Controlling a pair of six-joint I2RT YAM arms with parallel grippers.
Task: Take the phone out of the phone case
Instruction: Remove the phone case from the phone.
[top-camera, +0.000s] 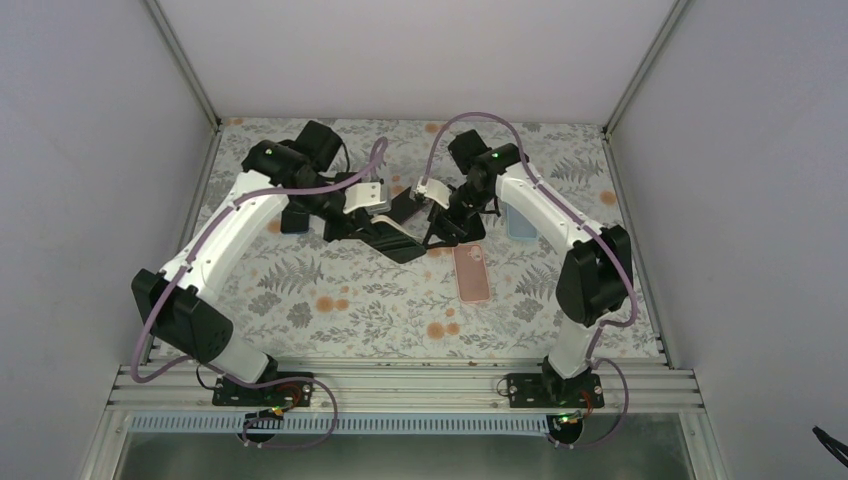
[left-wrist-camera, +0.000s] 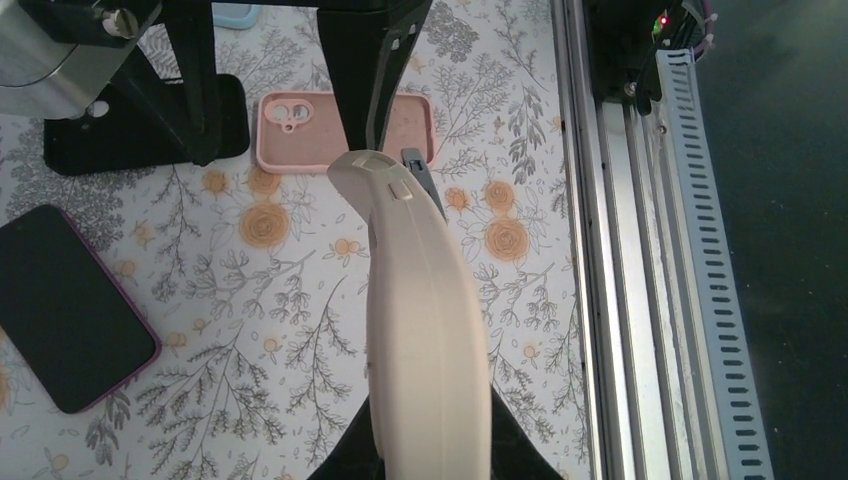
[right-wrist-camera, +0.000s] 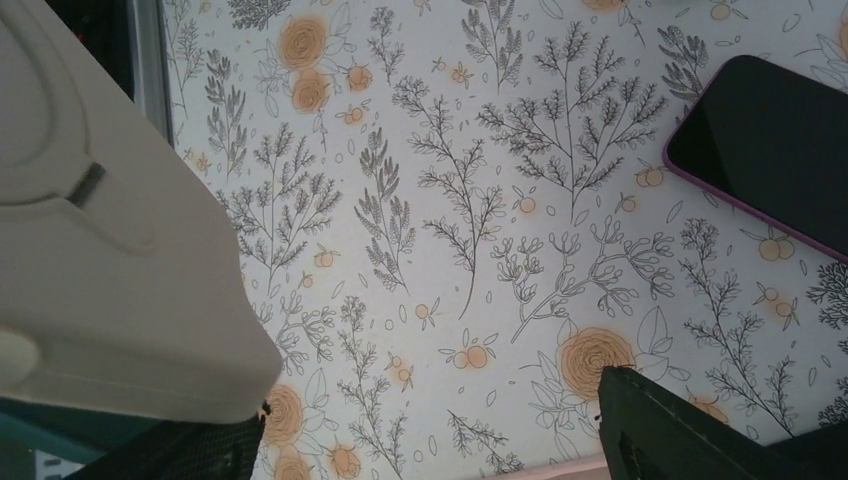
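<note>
The cream case's tip (left-wrist-camera: 362, 174) touches the finger of my open right gripper. My left gripper keeps hold of the case (left-wrist-camera: 428, 350) until my right gripper grips that tip, and then lets go.
My left gripper (left-wrist-camera: 432, 445) is shut on a cream phone case (left-wrist-camera: 420, 320), held bent above the table; a thin grey edge (left-wrist-camera: 420, 175) shows beside its tip. I cannot tell whether a phone is inside. In the top view the case (top-camera: 372, 195) hangs between both arms. My right gripper (right-wrist-camera: 420, 440) is open with jaws wide apart, and the cream case (right-wrist-camera: 110, 260) lies against its left side. One of its fingers (left-wrist-camera: 365, 70) meets the case's tip. A dark phone with a purple rim (left-wrist-camera: 70, 310) lies screen-up on the table and also shows in the right wrist view (right-wrist-camera: 770, 150).
An empty pink case (top-camera: 472, 272) lies on the floral table and shows in the left wrist view (left-wrist-camera: 410, 125). A flat black object (left-wrist-camera: 90, 140) lies under the right gripper. A light blue case lies at right (top-camera: 520, 222). The metal rail (left-wrist-camera: 620, 300) runs along the front.
</note>
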